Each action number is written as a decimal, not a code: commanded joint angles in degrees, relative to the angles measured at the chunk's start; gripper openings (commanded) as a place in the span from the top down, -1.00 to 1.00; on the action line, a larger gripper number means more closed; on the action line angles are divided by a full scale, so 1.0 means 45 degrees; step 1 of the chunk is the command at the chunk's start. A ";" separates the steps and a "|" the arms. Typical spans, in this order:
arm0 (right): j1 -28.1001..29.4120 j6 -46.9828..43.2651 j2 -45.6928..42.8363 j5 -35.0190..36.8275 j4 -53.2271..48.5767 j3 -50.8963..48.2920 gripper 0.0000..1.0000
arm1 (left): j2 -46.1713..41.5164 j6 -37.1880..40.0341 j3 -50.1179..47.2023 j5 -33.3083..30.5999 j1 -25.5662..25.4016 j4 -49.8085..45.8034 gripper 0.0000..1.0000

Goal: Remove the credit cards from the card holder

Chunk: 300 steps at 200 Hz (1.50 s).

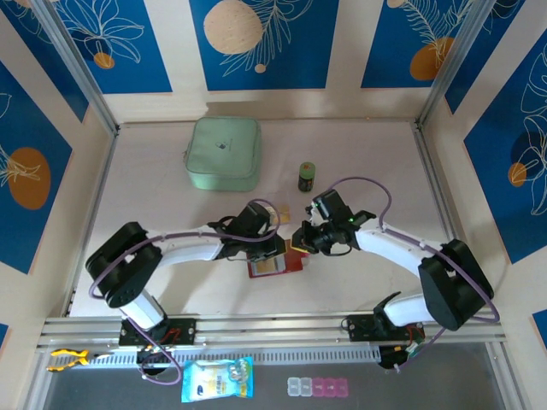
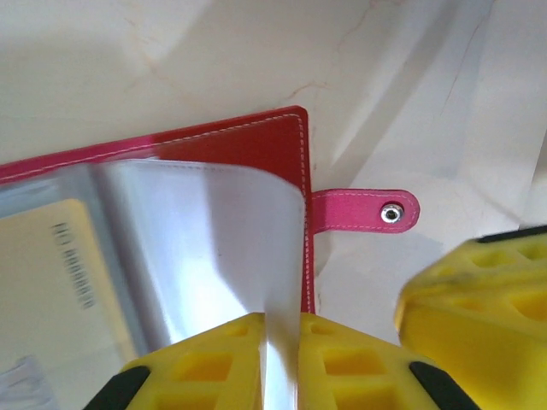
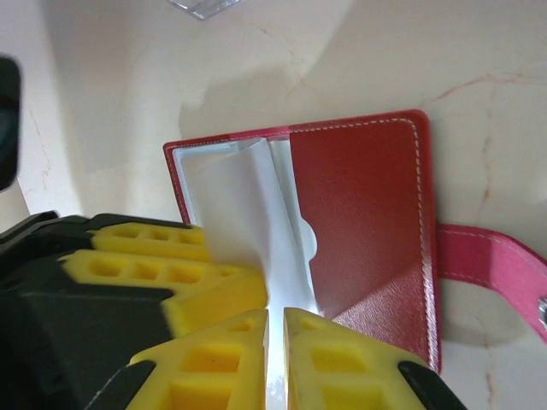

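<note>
My left gripper is holding an empty clear leaf (image 2: 218, 231), and the credit card is next to it. My left gripper should open and go over to the card's pocket (image 2: 55, 299).
The card holder (image 1: 275, 265), a red wallet, lies open on the table between both arms. Its clear inner pockets (image 2: 214, 248) stand up from the red cover (image 3: 359, 222), and the strap tab (image 2: 367, 211) points sideways. A pale yellow credit card (image 2: 60, 273) sits inside one clear pocket. My left gripper (image 2: 282, 329) is shut on the edge of a clear pocket leaf. My right gripper (image 3: 275, 316) is empty, right beside the left gripper's yellow fingers (image 3: 171, 273). In the top view both grippers (image 1: 272, 235) (image 1: 301, 239) meet over the wallet.
A mint-green square case (image 1: 224, 152) lies at the back. A small dark jar with a green lid (image 1: 306, 177) stands behind the right gripper. A small tan piece (image 1: 285, 211) lies just behind the grippers. A corner of clear plastic (image 3: 203, 7) shows beyond the wallet.
</note>
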 commanded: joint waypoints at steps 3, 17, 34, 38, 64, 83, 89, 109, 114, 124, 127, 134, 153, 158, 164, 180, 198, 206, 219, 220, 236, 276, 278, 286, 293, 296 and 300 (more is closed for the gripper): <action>-0.0274 -0.0355 -0.0693 -0.0316 -0.0793 -0.0345 0.71 | 0.0751 0.0043 0.0803 -0.0114 -0.0378 -0.0304 0.70; -0.0427 -0.0378 -0.1015 -0.0360 -0.0880 -0.0508 0.71 | 0.1153 0.0073 0.1156 -0.0048 -0.0498 -0.0304 0.69; -0.0551 -0.0357 -0.1360 -0.0380 -0.0992 -0.0673 0.71 | 0.1604 0.0123 0.1509 0.0056 -0.0621 -0.0304 0.62; -0.0569 -0.0362 -0.1436 -0.0370 -0.1015 -0.0709 0.71 | 0.1687 0.0131 0.1580 0.0056 -0.0666 -0.0294 0.60; -0.0679 -0.0400 -0.1789 -0.0332 -0.1298 -0.0820 0.71 | 0.1961 -0.0007 0.1678 0.0232 -0.0723 0.0205 0.41; -0.0754 -0.0410 -0.1993 -0.0234 -0.1482 -0.0838 0.71 | 0.1877 0.0043 0.1690 0.0186 -0.0716 0.0248 0.31; -0.0781 -0.0410 -0.2032 -0.0243 -0.1507 -0.0839 0.71 | 0.1848 0.0076 0.1692 0.0175 -0.0702 0.0243 0.30; -0.0784 -0.0372 -0.2049 -0.0243 -0.1513 -0.0864 0.70 | 0.1581 0.0280 0.1671 0.0137 -0.0690 0.0117 0.26; -0.0784 -0.0352 -0.2031 -0.0243 -0.1511 -0.0864 0.70 | 0.1489 0.0294 0.1627 0.0073 -0.0665 0.0081 0.25; -0.0782 -0.0315 -0.1968 -0.0299 -0.1471 -0.0834 0.71 | 0.1265 0.0338 0.1485 -0.0049 -0.0649 0.0047 0.25; -0.0769 -0.0298 -0.1946 -0.0306 -0.1455 -0.0831 0.71 | 0.1192 0.0352 0.1443 -0.0056 -0.0629 0.0047 0.25; -0.0745 -0.0290 -0.1895 -0.0341 -0.1421 -0.0794 0.70 | 0.1040 0.0392 0.1338 -0.0077 -0.0578 0.0047 0.25; -0.0688 -0.0221 -0.1707 -0.0341 -0.1372 -0.0627 0.71 | 0.0464 0.0506 0.0884 -0.0290 -0.0407 -0.0058 0.25; -0.0668 -0.0221 -0.1647 -0.0340 -0.1372 -0.0579 0.71 | 0.0287 0.0523 0.0731 -0.0345 -0.0339 -0.0069 0.26; -0.0632 -0.0232 -0.1543 -0.0334 -0.1405 -0.0469 0.71 | 0.0083 0.0529 0.0513 -0.0449 -0.0261 -0.0070 0.27; -0.0503 -0.0294 -0.1239 -0.0235 -0.1522 -0.0181 0.70 | -0.0447 0.0544 0.0012 -0.0527 -0.0009 -0.0070 0.30; -0.0398 -0.0333 -0.0834 -0.0184 -0.1528 0.0117 0.70 | -0.1033 0.0550 -0.0627 -0.0609 0.0333 -0.0078 0.34; -0.0300 -0.0338 -0.0659 -0.0222 -0.1545 0.0295 0.71 | -0.1261 0.0530 -0.0912 -0.0626 0.0462 -0.0056 0.36; -0.0100 -0.0332 -0.0340 -0.0116 -0.1561 0.0569 0.71 | -0.1647 0.0563 -0.1277 -0.0572 0.0686 -0.0065 0.38; -0.0081 -0.0332 -0.0321 -0.0121 -0.1564 0.0583 0.71 | -0.1668 0.0580 -0.1293 -0.0570 0.0695 -0.0067 0.39; 0.0210 -0.0290 0.0153 -0.0034 -0.1528 0.0907 0.71 | -0.2122 0.0667 -0.1716 -0.0774 0.0876 -0.0346 0.44; 0.1033 -0.0207 0.1261 0.0245 -0.1567 0.1800 0.71 | -0.3015 0.0636 -0.2739 -0.0917 0.1273 -0.0409 0.54; 0.1081 -0.0227 0.1314 0.0245 -0.1582 0.1836 0.71 | -0.3046 0.0622 -0.2785 -0.0904 0.1281 -0.0394 0.54; 0.1211 -0.0215 0.1526 0.0250 -0.1598 0.1989 0.70 | -0.3145 0.0572 -0.2977 -0.0853 0.1362 -0.0279 0.57; 0.1318 -0.0214 0.1708 0.0294 -0.1606 0.2098 0.71 | -0.3206 0.0544 -0.3125 -0.0771 0.1405 -0.0173 0.60; 0.1366 -0.0197 0.1783 0.0303 -0.1587 0.2128 0.70 | -0.3224 0.0542 -0.3184 -0.0769 0.1415 -0.0151 0.61; 0.1417 -0.0188 0.1891 0.0304 -0.1577 0.2175 0.70 | -0.3252 0.0539 -0.3233 -0.0748 0.1443 -0.0129 0.63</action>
